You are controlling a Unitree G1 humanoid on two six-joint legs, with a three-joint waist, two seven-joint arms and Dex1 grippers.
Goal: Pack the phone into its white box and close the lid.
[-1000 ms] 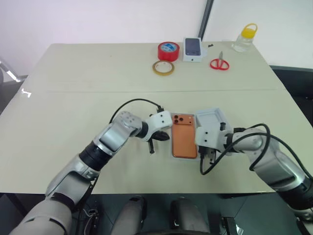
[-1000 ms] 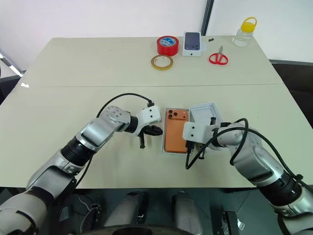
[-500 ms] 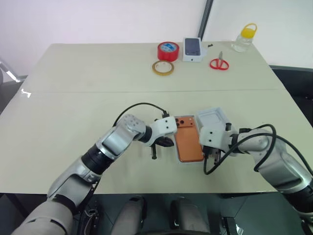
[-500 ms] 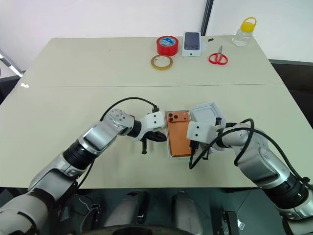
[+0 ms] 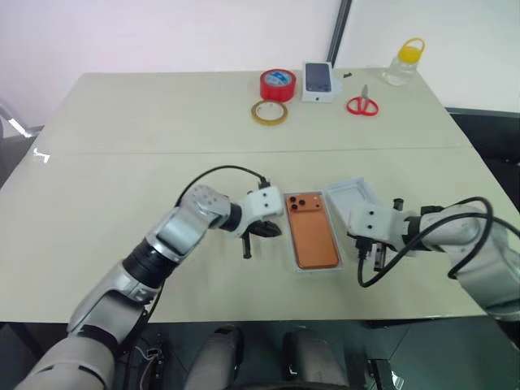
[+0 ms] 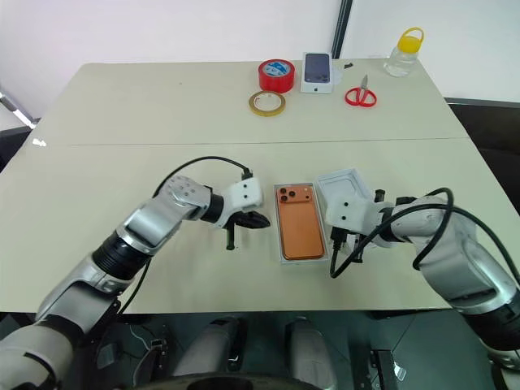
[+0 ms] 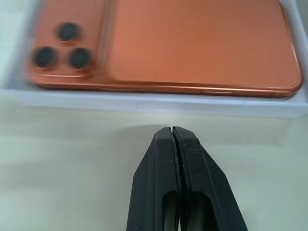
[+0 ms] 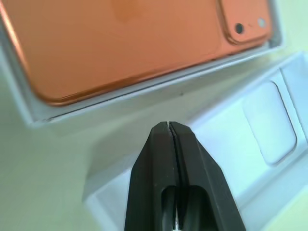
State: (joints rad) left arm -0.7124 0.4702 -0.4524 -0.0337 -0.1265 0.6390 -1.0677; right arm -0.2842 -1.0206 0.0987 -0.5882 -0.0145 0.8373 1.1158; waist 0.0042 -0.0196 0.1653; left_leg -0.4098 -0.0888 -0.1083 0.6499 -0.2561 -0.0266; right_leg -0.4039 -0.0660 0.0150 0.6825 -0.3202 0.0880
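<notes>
The lid's hollow inside (image 6: 344,186) is facing up, so the robot's right gripper should open, grab the lid's long side (image 8: 226,101) and flip the lid over before it covers the phone's box.
The orange phone (image 5: 313,236) lies back up, lenses at the far end, inside the shallow white box (image 7: 144,102) near the table's front. My left gripper (image 7: 172,130) is shut and empty, pointing at the box's left long wall from a short gap away (image 5: 268,231). The right gripper (image 8: 169,125) is shut and holds nothing. It hangs just right of the box (image 5: 367,246), over the near end of the lid (image 5: 349,193). The lid is a white hollow shell lying open side up beside the box's far right corner.
At the far edge stand a red tape roll (image 5: 279,84), a tan tape ring (image 5: 269,112), a small white box picturing a dark phone (image 5: 318,81), red scissors (image 5: 362,106) and a yellow-capped bottle (image 5: 404,63). The table's front edge runs close below the box.
Both grippers have drawn back from the box's sides, the left one leftward, the right one up and to the right. The box with the phone sits slightly further right and more aslant.
</notes>
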